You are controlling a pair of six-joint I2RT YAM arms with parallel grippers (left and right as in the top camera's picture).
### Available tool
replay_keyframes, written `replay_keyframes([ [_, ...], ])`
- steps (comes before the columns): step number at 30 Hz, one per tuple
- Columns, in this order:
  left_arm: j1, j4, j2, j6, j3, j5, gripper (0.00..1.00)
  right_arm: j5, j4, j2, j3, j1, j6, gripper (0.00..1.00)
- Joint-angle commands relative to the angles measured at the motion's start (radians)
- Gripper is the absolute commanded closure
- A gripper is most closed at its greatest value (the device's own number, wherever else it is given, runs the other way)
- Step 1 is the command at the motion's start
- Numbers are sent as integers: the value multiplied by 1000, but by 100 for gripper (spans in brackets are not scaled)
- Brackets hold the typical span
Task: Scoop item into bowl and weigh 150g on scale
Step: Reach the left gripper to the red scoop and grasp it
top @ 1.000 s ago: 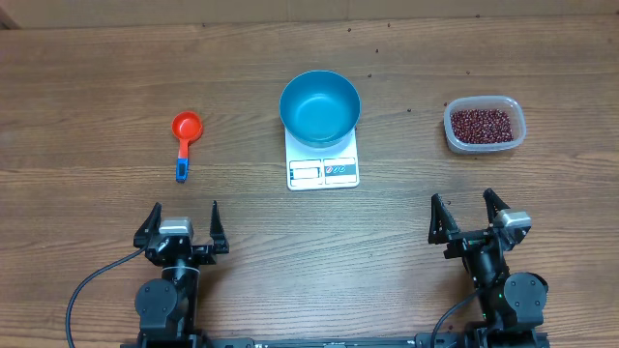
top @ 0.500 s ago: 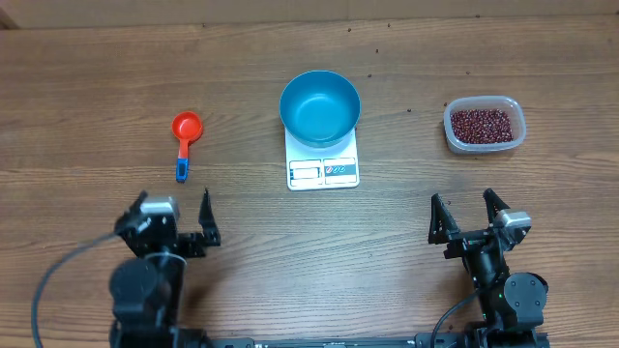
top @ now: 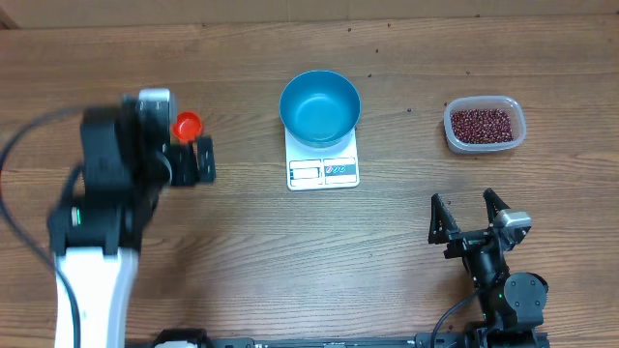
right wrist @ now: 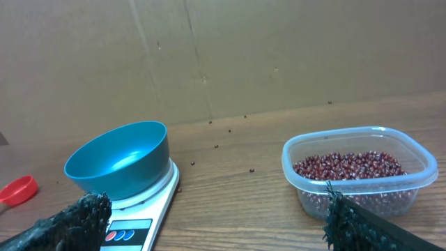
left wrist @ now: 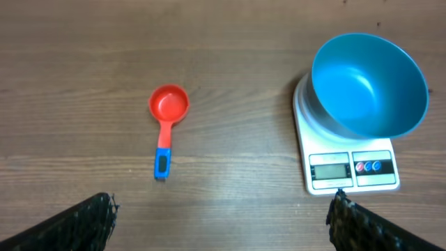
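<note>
The red scoop [top: 190, 126] lies clear of the scale and its cup faces up, so my left gripper keeps going down until its fingers are on both sides of the cup's rim [left wrist: 151, 107].
The blue bowl [top: 320, 106] [left wrist: 368, 87] [right wrist: 122, 157] stands empty on the white scale [top: 323, 172] [left wrist: 348, 171] [right wrist: 139, 223] at mid table. The item, dark red beans [top: 481, 124] [right wrist: 348, 166], fills a clear tub [top: 517, 130] [right wrist: 359, 188] at the right. A red scoop [top: 187, 126] [left wrist: 167, 129] [right wrist: 17, 189] with a blue handle tip lies left of the scale. My left gripper [top: 172, 159] [left wrist: 223, 230] hangs open and blurred above the scoop's handle, hiding it from overhead. My right gripper [top: 466, 215] [right wrist: 216, 223] rests open near the front edge, short of the tub.
A few stray beans [right wrist: 252, 171] lie on the wood between scale and tub and further back. A brown cardboard wall [right wrist: 279, 49] closes off the far side of the table.
My left arm has risen from the front edge and swung forward over the red scoop, jaws still wide. The right arm has not moved.
</note>
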Motion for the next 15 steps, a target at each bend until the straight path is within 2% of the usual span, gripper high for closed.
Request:
replay_keyframes([
  [1,-6,-49,161,83,155,31,1,9,3,-10,-11,5,6,0],
  [6,-7,-13,351,117,196,33,0,9,3,-10,-11,5,6,0],
  [9,-1,16,446,183,196,28,1,9,3,-10,-11,5,6,0],
  [15,74,147,600,136,196,14,3,9,3,-10,-11,5,6,0],
])
